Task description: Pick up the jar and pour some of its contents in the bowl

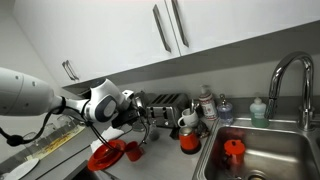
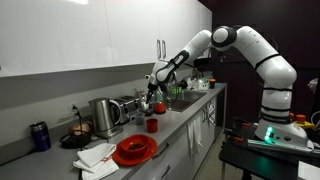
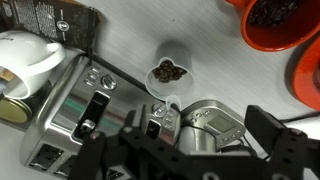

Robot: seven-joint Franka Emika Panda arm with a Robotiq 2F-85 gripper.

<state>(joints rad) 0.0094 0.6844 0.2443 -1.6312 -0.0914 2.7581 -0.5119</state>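
Note:
Next, I move my gripper clear of the steel appliance [image 3: 212, 122] beside the jar and toward the jar [image 3: 168, 73] before I lower it to grasp, because its open fingers hang over the appliance.
The jar [image 3: 165, 74] is small and see-through with dark bits inside. It stands upright on the grey counter, seen from above in the wrist view. My gripper [image 3: 197, 128] is open and empty, well above the counter. Its two dark fingers sit at the bottom of the wrist view, and the jar lies just beyond their tips. The gripper also shows in both exterior views [image 1: 138, 116] [image 2: 150, 95]. The wide red bowl [image 1: 104, 156] [image 2: 135, 151] rests near the counter's front edge. The jar also shows in both exterior views, in front of the toaster.
A small red cup [image 1: 133, 150] [image 2: 152, 125] stands beside the bowl. A steel toaster [image 1: 165, 103] [image 3: 70, 115], a kettle [image 2: 105, 115], an orange-red container with silver metal top [image 1: 188, 136], a sink and faucet [image 1: 290, 75] are around. A blue can [image 2: 38, 135] is far off.

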